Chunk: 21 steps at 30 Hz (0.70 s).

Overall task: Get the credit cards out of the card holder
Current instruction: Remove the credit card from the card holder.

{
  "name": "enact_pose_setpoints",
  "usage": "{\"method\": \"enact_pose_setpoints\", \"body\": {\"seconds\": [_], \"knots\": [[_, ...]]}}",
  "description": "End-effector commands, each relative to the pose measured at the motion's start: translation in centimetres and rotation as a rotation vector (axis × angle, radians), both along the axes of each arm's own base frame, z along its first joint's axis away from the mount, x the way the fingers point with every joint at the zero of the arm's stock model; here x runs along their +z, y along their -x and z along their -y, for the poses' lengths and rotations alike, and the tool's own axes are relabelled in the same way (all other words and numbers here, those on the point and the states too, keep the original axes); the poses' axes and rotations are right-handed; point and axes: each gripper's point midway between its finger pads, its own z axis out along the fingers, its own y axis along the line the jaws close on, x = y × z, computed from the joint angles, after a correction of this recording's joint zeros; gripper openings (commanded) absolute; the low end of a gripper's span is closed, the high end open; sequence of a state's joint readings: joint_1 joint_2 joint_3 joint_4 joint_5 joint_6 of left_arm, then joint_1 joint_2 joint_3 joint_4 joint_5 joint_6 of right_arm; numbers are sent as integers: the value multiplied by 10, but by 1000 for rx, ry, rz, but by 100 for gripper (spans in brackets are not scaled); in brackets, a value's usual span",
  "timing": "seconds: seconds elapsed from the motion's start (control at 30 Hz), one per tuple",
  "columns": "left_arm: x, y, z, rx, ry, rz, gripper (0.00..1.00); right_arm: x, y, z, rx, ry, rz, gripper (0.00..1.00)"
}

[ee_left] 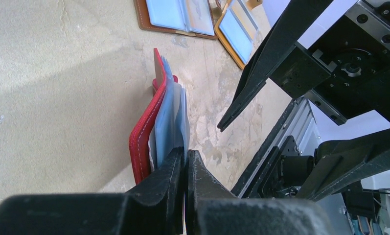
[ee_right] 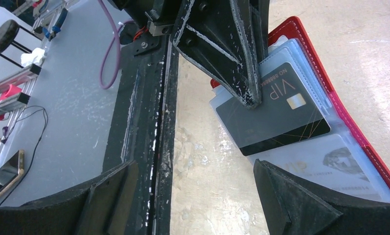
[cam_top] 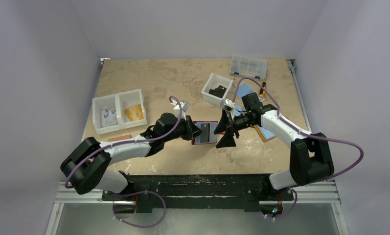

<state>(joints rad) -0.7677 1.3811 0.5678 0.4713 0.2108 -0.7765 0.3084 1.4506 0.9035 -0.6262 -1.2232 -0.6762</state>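
Note:
The dark grey credit card's broad side is next to my right gripper's gap, so next my right gripper moves outward, turns and pinches the card's loose end edge-on.
The dark red card holder is held open in the air above mid-table, between the two grippers. My left gripper is shut on the edge of one of its clear sleeve pages, holding the whole holder up, red cover included. In the right wrist view, the left fingertips press on a page with a dark grey credit card that sticks out toward the table's near edge. A pale grey-white card sits in the sleeve below it. My right gripper is wide open just beside the holder, with nothing between its fingers.
A brown fold-out holder and an orange-tan one lie beyond the red one. White bins and a clear compartment box stand at the back. The black rail marks the table's near edge.

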Motion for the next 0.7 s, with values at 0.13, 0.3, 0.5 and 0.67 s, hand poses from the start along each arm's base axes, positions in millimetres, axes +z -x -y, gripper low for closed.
{"method": "enact_pose_setpoints", "body": {"seconds": [0.13,0.3,0.5,0.67], "knots": [[39,-14,18,-33,99,111,0,26,-11,3,-3,-105,-9,99],[38,-14,21,-41,113,111,0,27,-14,6,-20,-125,-34,99],[39,-16,27,-52,128,110,0,26,-15,4,-31,-139,-94,99],[44,-17,29,-52,153,112,0,24,-19,0,-60,-156,-186,96]]}}
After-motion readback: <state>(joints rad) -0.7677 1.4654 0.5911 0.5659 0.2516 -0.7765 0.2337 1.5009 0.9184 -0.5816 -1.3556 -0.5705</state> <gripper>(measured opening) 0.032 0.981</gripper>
